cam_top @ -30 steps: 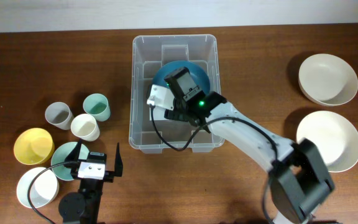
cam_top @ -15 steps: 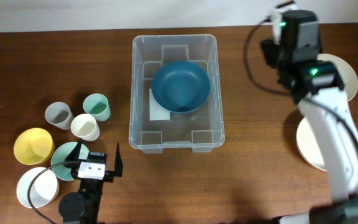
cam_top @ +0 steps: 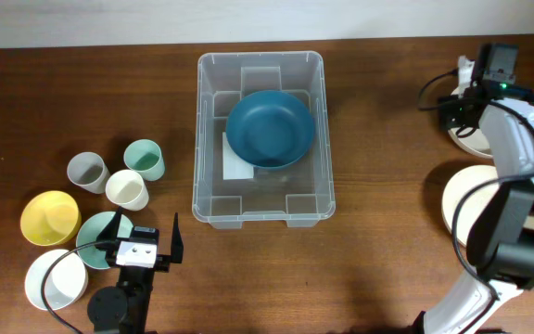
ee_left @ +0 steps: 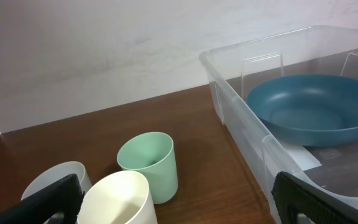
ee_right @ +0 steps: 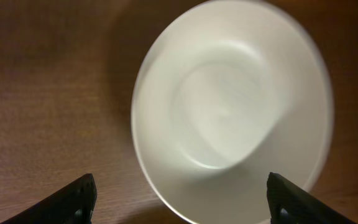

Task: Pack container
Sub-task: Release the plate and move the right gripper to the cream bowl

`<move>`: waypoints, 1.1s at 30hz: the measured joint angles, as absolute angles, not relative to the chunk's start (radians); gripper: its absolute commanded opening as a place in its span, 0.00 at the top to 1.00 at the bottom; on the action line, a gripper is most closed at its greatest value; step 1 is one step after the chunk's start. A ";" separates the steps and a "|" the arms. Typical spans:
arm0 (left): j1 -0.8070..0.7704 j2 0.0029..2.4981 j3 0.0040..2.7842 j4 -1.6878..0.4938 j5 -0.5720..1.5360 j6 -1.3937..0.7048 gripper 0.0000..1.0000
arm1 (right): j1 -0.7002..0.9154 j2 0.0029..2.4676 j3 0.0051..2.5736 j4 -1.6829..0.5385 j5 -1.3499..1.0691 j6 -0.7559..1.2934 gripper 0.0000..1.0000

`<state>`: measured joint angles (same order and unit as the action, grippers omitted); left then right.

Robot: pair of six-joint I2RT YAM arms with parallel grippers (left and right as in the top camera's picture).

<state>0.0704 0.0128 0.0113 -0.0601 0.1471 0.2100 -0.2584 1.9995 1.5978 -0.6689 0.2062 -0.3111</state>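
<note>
I have the far cream bowl's rim (ee_right: pixel 149 176) running between my open fingers, so I will carry on lowering my right gripper until they straddle the bowl's side (ee_right: pixel 174 194), then close.
The clear plastic container (cam_top: pixel 209 139) stands mid-table with a dark blue bowl (cam_top: pixel 270 128) inside it, over a white label (cam_top: pixel 237 160). My right gripper (cam_top: pixel 462 116) is open and empty at the far right, over a cream bowl (cam_top: pixel 471 141). In the right wrist view that bowl (ee_right: pixel 229 112) fills the space between the open fingers (ee_right: pixel 182 199). My left gripper (cam_top: pixel 145 232) is open and empty at the front left. The left wrist view shows the gripper (ee_left: pixel 179 202), the container (ee_left: pixel 241 130) and the blue bowl (ee_left: pixel 316 109).
Grey (cam_top: pixel 87 171), green (cam_top: pixel 143 159) and cream (cam_top: pixel 126 189) cups stand left of the container. Yellow (cam_top: pixel 49 216), pale green (cam_top: pixel 95 230) and white (cam_top: pixel 52 278) bowls lie at the front left. A second cream bowl (cam_top: pixel 485 209) sits at the right edge.
My right arm left the blue bowl in the container, swung to the far right and came down over the upper cream bowl. The left arm has not moved.
</note>
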 measured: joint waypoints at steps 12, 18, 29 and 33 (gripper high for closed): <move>0.070 0.013 0.011 -0.060 0.147 0.210 0.01 | -0.258 2.163 1.598 -0.608 0.173 -0.326 0.21; 0.070 0.013 0.011 -0.060 0.147 0.210 0.01 | -0.262 2.189 1.597 -0.574 0.173 -0.337 0.62; 0.070 0.013 0.011 -0.060 0.147 0.210 0.01 | -0.271 2.189 1.597 -0.532 0.173 -0.340 0.91; 0.070 0.013 0.011 -0.060 0.147 0.210 0.01 | -0.271 2.189 1.597 -0.513 0.167 -0.342 0.96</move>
<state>0.0704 0.0128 0.0113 -0.0601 0.1471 0.2100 -0.2707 2.1891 1.5974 -0.5129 0.1665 -0.3416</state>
